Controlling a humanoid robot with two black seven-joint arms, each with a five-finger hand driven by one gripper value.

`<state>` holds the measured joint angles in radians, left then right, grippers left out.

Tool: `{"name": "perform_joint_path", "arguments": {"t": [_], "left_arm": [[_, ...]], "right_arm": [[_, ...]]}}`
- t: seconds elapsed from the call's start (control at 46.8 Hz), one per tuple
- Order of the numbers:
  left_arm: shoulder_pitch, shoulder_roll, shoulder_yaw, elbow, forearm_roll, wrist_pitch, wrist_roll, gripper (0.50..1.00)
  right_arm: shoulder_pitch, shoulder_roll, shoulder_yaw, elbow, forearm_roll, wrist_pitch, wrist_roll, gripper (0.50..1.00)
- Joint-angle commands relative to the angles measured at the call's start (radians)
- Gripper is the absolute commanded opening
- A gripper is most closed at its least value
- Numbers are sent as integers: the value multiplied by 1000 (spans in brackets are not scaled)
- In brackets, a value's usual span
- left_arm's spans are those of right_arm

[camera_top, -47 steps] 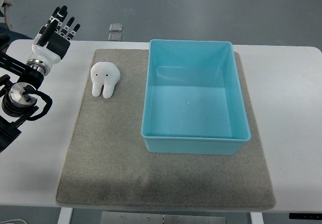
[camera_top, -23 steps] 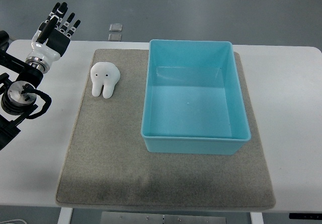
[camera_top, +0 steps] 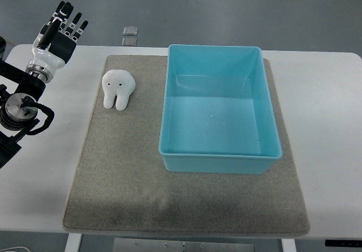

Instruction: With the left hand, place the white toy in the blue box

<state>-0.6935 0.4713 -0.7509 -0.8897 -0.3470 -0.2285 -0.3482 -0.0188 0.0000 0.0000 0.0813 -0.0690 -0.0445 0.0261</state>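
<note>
The table's far edge [camera_top: 90,46] lies under my left gripper's fingers pointing past the white toy, so next I pull back and turn them toward the white toy's head [camera_top: 119,81].
A white tooth-shaped toy [camera_top: 117,89] with two black dot eyes lies on the grey mat [camera_top: 124,167], just left of the blue box [camera_top: 218,158]. The box is open-topped and holds nothing. My left hand [camera_top: 61,26] hovers over the table's far left corner, fingers spread and holding nothing, about a hand's width up and left of the toy. The right arm is out of sight.
The white table [camera_top: 328,127] carries the mat. Two small grey squares [camera_top: 130,35] lie on the floor beyond the table's far edge. My left arm's black joints [camera_top: 20,107] sit along the left edge.
My left hand has drifted slightly left and away from me. The toy and box have not moved.
</note>
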Motion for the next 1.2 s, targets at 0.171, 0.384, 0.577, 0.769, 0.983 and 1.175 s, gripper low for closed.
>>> {"name": "perform_joint_path", "arguments": {"t": [0.171, 0.384, 0.577, 0.769, 0.983, 1.175], "left_arm": [[9, 1, 4, -2, -1, -22, 0, 994], [14, 1, 8, 14, 0, -66, 0, 994], [6, 3, 57, 14, 45, -84, 0, 990], [2, 12, 48, 15, 419, -88, -2, 952], [-35, 81, 24, 14, 707, -86, -2, 945], [-119, 181, 13, 14, 870, -115, -2, 956]], "right_arm": [[0, 0, 0, 0, 0, 0, 0, 936], [0, 0, 0, 0, 0, 0, 0, 936], [0, 0, 0, 0, 0, 0, 0, 936], [0, 0, 0, 0, 0, 0, 0, 936], [0, 0, 0, 0, 0, 0, 0, 936], [0, 0, 0, 0, 0, 0, 0, 936]]}}
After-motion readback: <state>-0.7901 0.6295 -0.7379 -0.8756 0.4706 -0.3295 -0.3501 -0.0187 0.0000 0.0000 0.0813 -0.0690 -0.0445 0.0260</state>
